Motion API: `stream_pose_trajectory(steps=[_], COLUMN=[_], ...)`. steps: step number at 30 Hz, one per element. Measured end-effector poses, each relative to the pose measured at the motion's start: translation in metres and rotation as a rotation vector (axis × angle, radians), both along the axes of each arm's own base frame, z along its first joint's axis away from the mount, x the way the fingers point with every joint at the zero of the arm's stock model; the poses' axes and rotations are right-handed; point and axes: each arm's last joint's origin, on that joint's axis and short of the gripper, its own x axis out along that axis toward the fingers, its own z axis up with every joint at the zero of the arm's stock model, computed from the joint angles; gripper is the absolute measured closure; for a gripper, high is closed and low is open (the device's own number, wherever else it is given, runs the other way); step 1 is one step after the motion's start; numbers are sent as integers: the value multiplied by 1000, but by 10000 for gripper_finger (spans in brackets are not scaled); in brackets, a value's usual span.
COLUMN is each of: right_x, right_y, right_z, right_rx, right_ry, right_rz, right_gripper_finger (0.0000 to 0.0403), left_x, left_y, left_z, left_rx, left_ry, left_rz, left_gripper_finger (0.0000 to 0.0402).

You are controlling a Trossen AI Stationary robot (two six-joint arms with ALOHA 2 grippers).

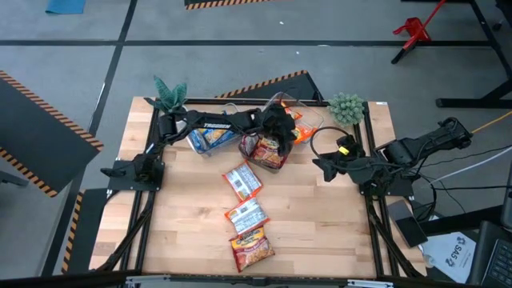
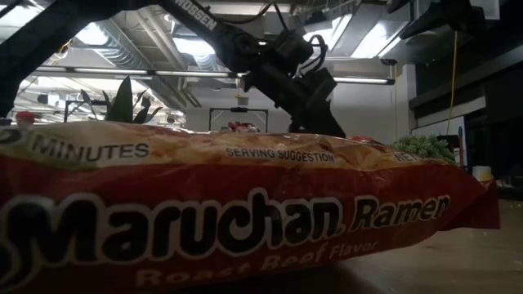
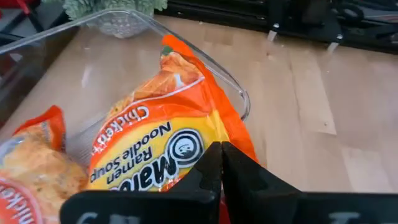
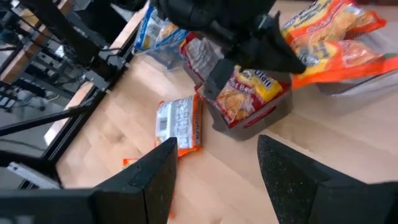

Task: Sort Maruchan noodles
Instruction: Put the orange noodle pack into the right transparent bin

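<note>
The orange packet's edge point(image 3: 231, 115) sits up over the clear bin's rim under the robot's left gripper, so the robot's right gripper should come in from its side and push the packet point(image 4: 329, 55) down inside.
An orange-and-yellow Maruchan packet point(image 3: 161, 134) lies tilted in a clear bin point(image 3: 244, 102) at the far middle, its end over the rim. Another orange packet point(image 3: 37, 168) lies beside it. My left gripper point(image 3: 221, 148) is shut right over the first packet point(image 1: 300, 133). A grey bin point(image 1: 266, 154) holds red packets. Another clear bin point(image 1: 210, 138) holds blue ones. Two red-white packets point(image 1: 242, 181) point(image 1: 246, 214) and a red one point(image 1: 252, 245) lie flat on the table. My right gripper point(image 4: 217, 171) hangs open at the right, with nothing between its fingers. My left gripper's shut fingertips point(image 3: 211, 163) slant down over the yellow face of the orange packet point(image 3: 186, 146), near the end that rests on the bin's rim. I cannot tell whether they touch it. Nothing shows between the fingers.
Two small potted plants point(image 1: 170, 94) point(image 1: 346, 106) stand at the far corners. A black cable loop point(image 1: 324, 141) lies between the clear bin and my right gripper point(image 1: 330, 168). In the low view a red roast beef packet point(image 2: 229, 212) fills the foreground. Bare wood lies near left and near right.
</note>
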Motion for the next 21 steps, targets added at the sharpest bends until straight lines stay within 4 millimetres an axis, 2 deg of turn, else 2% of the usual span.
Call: stream_pose_trajectory(steps=[5,9,14,21], right_x=[10,23,34,47], right_y=[-5,-23,-60,-122], right_z=[-8,-17,-31,-53], right_rx=[-42,-28,85,158], right_ry=[49,117,238,426], right_rz=[-62,-155,-268,-189], right_gripper_finger=[197,197,197,197], left_x=[2,-2,-17,-44], left_y=[0,2,10,9], left_z=[-7,-3,34,90], left_rx=[11,6,-34,-41], left_ry=[12,26,-19,-76], left_rz=[-18,10,77,101], left_gripper_finger=[400,400,400,399])
